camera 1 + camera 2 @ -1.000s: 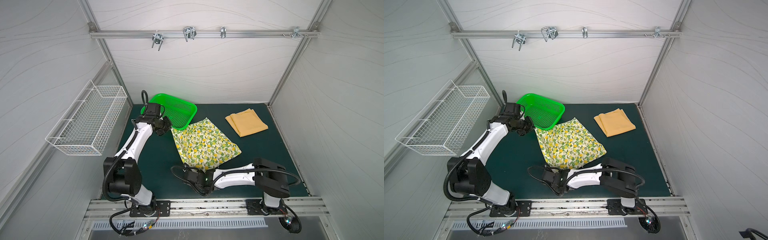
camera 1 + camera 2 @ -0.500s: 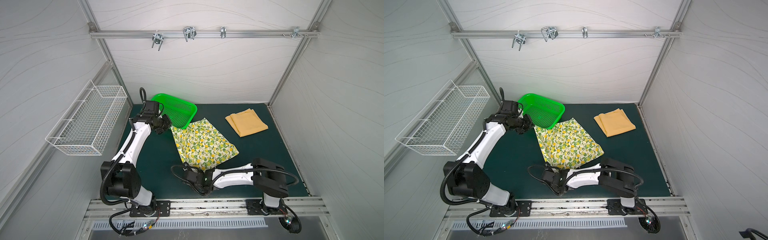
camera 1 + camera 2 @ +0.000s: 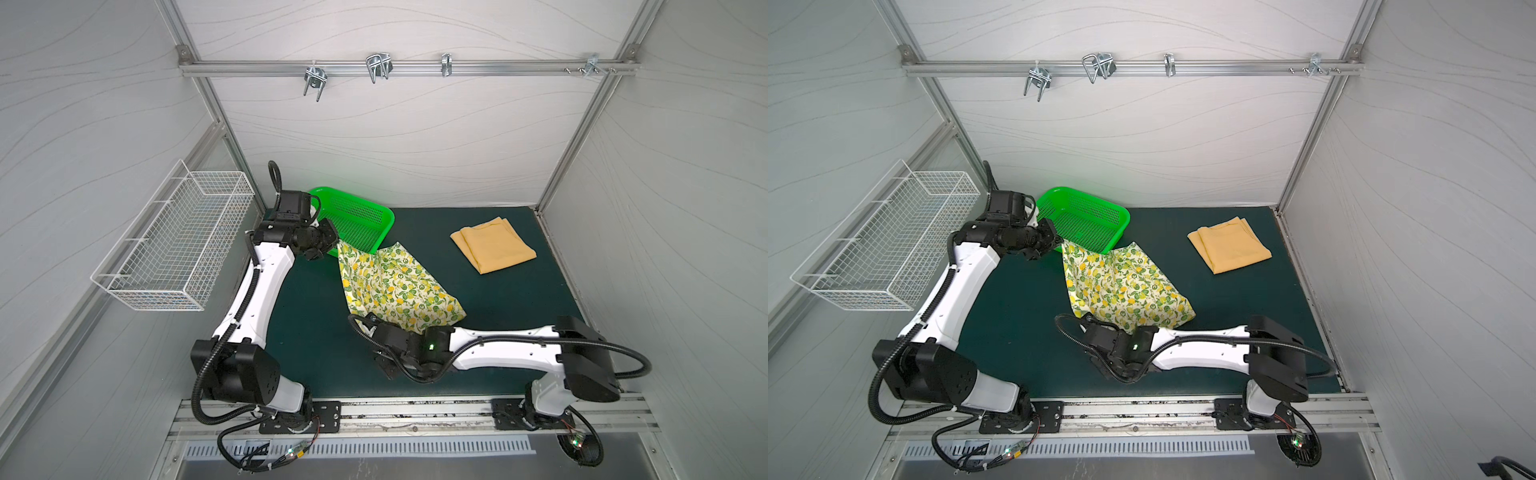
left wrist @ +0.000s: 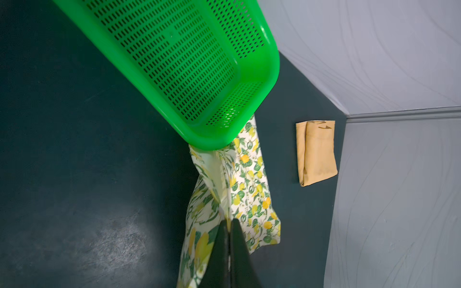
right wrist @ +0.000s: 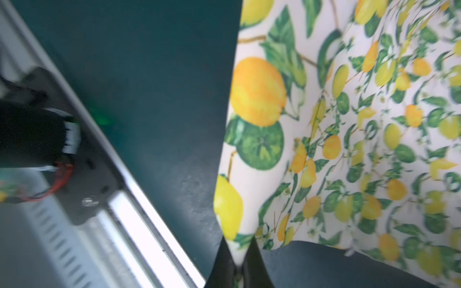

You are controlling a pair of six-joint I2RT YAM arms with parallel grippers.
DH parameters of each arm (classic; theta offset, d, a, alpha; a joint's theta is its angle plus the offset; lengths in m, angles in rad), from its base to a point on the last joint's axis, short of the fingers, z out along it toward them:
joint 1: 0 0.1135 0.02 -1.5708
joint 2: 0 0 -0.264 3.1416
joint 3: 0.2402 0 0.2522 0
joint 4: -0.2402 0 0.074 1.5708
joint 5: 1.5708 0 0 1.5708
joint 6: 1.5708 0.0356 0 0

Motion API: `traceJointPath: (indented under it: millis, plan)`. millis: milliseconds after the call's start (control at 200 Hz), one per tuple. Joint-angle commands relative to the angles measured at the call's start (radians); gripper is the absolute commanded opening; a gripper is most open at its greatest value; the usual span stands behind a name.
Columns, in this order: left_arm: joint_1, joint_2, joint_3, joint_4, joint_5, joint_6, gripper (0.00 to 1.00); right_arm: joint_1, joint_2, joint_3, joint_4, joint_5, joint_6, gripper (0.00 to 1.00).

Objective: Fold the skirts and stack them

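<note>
The lemon skirt's far edge (image 3: 376, 256) is bunched up against the green basket's near rim, so the robot's left gripper should pull the skirt clear of the basket before folding it over.
The cream lemon-print skirt (image 3: 395, 282) (image 3: 1121, 282) lies spread on the dark green mat, stretched between my two grippers. My left gripper (image 3: 332, 243) (image 3: 1059, 242) (image 4: 229, 220) is shut on its far left corner, raised beside the green basket. My right gripper (image 3: 368, 320) (image 3: 1086, 321) (image 5: 238, 245) is shut on its near left corner, low over the mat. The mustard-orange skirt (image 3: 492, 245) (image 3: 1229, 245) (image 4: 315, 154) lies folded at the back right, apart from both grippers.
A green perforated basket (image 3: 357, 220) (image 3: 1084, 216) (image 4: 272, 62) sits tilted at the back left, its near rim over the lemon skirt's far edge. A white wire basket (image 3: 178, 245) hangs on the left wall. Grey walls enclose the mat (image 3: 316, 332); a metal rail runs along the front.
My right gripper has closed on the lemon skirt's near corner. The left gripper has drawn the far corner almost straight up, pulling the cloth straighter.
</note>
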Motion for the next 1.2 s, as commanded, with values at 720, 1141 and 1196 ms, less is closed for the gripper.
traceJointPath:
  millis: [720, 1141, 1196]
  plan:
    - [-0.288, 0.499, 1.08, -0.073, 0.208, -0.102, 0.0, -0.576, -0.436, 0.348, -0.48, -0.016, -0.235, 0.05]
    - [-0.118, 0.03, 0.042, 0.271, 0.175, -0.11, 0.0, -0.486, -0.434, 0.109, -0.399, -0.203, -0.07, 0.05]
    - [-0.087, -0.017, -0.093, 0.303, 0.165, -0.11, 0.0, -0.434, -0.422, 0.052, -0.359, -0.22, -0.025, 0.05]
